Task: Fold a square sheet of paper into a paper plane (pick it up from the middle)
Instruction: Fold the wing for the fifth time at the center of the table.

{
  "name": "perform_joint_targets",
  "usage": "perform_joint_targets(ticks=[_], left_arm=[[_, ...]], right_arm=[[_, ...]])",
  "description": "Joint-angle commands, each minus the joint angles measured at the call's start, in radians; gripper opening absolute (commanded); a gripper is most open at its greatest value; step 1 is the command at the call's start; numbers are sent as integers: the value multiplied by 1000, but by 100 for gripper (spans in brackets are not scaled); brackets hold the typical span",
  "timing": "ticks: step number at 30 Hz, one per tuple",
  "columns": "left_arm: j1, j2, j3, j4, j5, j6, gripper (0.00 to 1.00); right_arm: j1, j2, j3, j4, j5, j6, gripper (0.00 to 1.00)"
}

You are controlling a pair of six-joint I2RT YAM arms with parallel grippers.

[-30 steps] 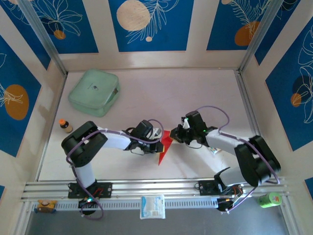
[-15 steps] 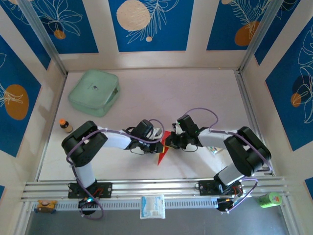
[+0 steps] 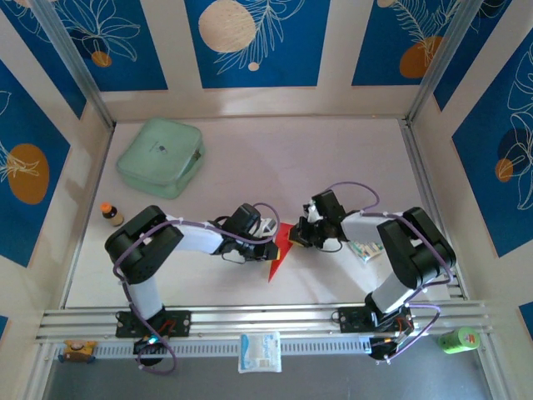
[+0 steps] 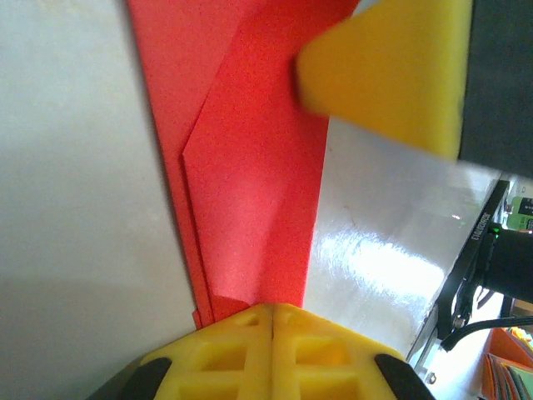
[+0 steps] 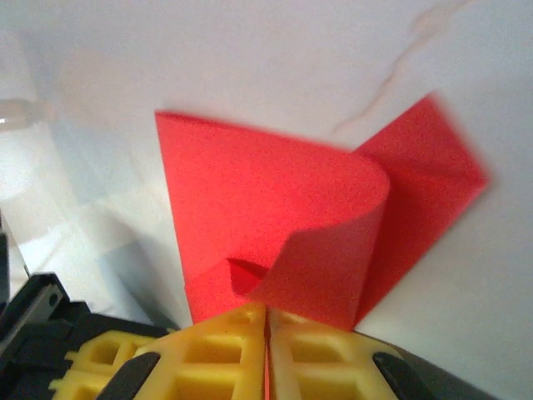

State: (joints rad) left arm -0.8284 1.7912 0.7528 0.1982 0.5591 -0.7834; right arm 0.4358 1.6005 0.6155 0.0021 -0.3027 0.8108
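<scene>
The flap (image 5: 337, 179) is curling up loosely over the flat part of the paper, so my right gripper should move back and press along the paper's folded edge (image 3: 286, 251) while my left gripper stays where it is.
The square sheet of paper (image 3: 279, 247) is bright red and partly folded, lying at the middle of the table between my two grippers. My left gripper (image 3: 271, 248) is shut, and the creased paper (image 4: 250, 183) runs straight into the seam of its yellow fingers (image 4: 225, 350). My right gripper (image 3: 294, 237) is shut on a flap of the paper (image 5: 275, 200) that curls up and over from the flat part. A yellow pad of the right gripper (image 4: 383, 75) shows at the top of the left wrist view.
A mint-green case (image 3: 160, 157) lies at the back left. A small orange-capped bottle (image 3: 109, 213) stands by the left wall. A white packet (image 3: 260, 351) rests on the front rail, a green can (image 3: 458, 339) at the front right, and a small packet (image 3: 363, 250) under the right arm.
My right gripper moved left onto the paper, then drew back slightly, and its arm folded in closer. The left arm has stayed still on the paper.
</scene>
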Motion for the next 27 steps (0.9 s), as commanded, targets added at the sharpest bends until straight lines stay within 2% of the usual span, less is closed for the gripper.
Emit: perform_joint_targets(ticks=[1, 6, 11, 18, 27], left_arm=[[5, 63, -62, -174, -28, 9, 0], [5, 61, -59, -175, -29, 8, 0], [5, 63, -56, -174, -29, 6, 0], [4, 63, -55, -164, -27, -3, 0], [4, 66, -58, -171, -25, -1, 0]], right_arm=[[-51, 19, 28, -38, 65, -21, 10], [-66, -36, 25, -27, 29, -23, 11], [-7, -100, 25, -10, 0, -13, 11], [68, -7, 43, 3, 23, -11, 11], [-81, 76, 38, 32, -13, -61, 11]])
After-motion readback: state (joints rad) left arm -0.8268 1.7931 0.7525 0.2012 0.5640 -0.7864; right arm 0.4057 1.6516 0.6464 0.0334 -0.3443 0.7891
